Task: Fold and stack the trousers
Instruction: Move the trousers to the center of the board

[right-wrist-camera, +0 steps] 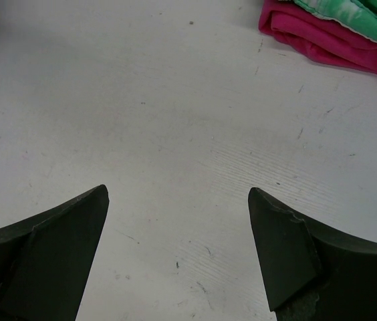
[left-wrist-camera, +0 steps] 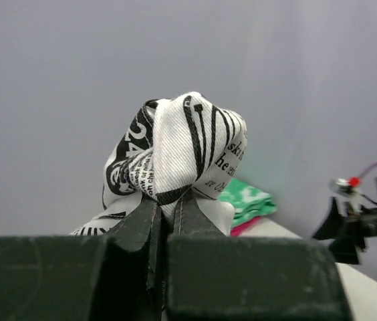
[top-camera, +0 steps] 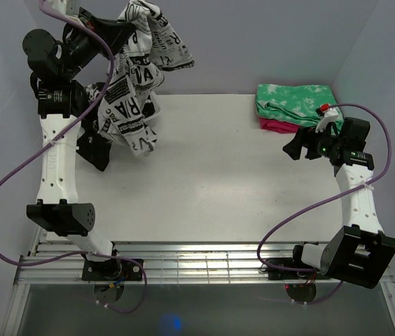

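Note:
The white trousers (top-camera: 131,98) hang high and the table's middle (top-camera: 197,168) is clear, so I keep swinging them toward it with my left gripper and let go there.
The white trousers with black newspaper print (top-camera: 138,77) hang bunched from my left gripper (top-camera: 126,29), raised high at the table's far left. In the left wrist view my left gripper (left-wrist-camera: 167,200) is shut on a wad of the trousers (left-wrist-camera: 182,147), and the rest hangs below out of sight. My right gripper (top-camera: 294,150) is open and empty, low over the table at the right. In the right wrist view my right gripper (right-wrist-camera: 178,197) shows bare white table (right-wrist-camera: 175,120) between its spread fingers.
A folded green-and-white mottled cloth (top-camera: 297,100) lies on a pink folded cloth (top-camera: 276,125) at the far right corner; both show in the right wrist view, green (right-wrist-camera: 369,20) over pink (right-wrist-camera: 322,40). Grey walls close the far side and both sides.

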You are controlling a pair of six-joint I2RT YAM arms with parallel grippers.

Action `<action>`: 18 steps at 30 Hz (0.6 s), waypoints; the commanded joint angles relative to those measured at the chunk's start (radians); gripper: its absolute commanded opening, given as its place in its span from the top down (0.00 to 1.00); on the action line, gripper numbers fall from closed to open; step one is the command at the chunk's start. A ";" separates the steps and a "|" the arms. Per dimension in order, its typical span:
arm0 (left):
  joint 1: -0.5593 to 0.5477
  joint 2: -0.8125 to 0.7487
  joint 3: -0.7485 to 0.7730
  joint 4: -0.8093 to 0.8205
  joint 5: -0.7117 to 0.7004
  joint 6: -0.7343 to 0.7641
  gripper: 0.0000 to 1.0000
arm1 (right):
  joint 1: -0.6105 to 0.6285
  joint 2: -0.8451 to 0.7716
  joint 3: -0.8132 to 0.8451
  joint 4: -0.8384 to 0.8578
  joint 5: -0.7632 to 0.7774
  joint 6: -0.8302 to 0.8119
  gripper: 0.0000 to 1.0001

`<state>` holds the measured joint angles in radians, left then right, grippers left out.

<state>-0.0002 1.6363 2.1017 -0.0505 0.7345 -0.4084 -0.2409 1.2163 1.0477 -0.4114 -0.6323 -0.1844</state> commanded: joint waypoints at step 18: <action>-0.402 -0.038 -0.432 0.138 0.338 -0.260 0.56 | 0.002 -0.005 0.051 0.022 -0.082 0.023 0.10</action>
<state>-0.3649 1.6405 1.7321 0.0734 1.0389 -0.6586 -0.2409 1.2163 1.0531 -0.4099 -0.6605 -0.1642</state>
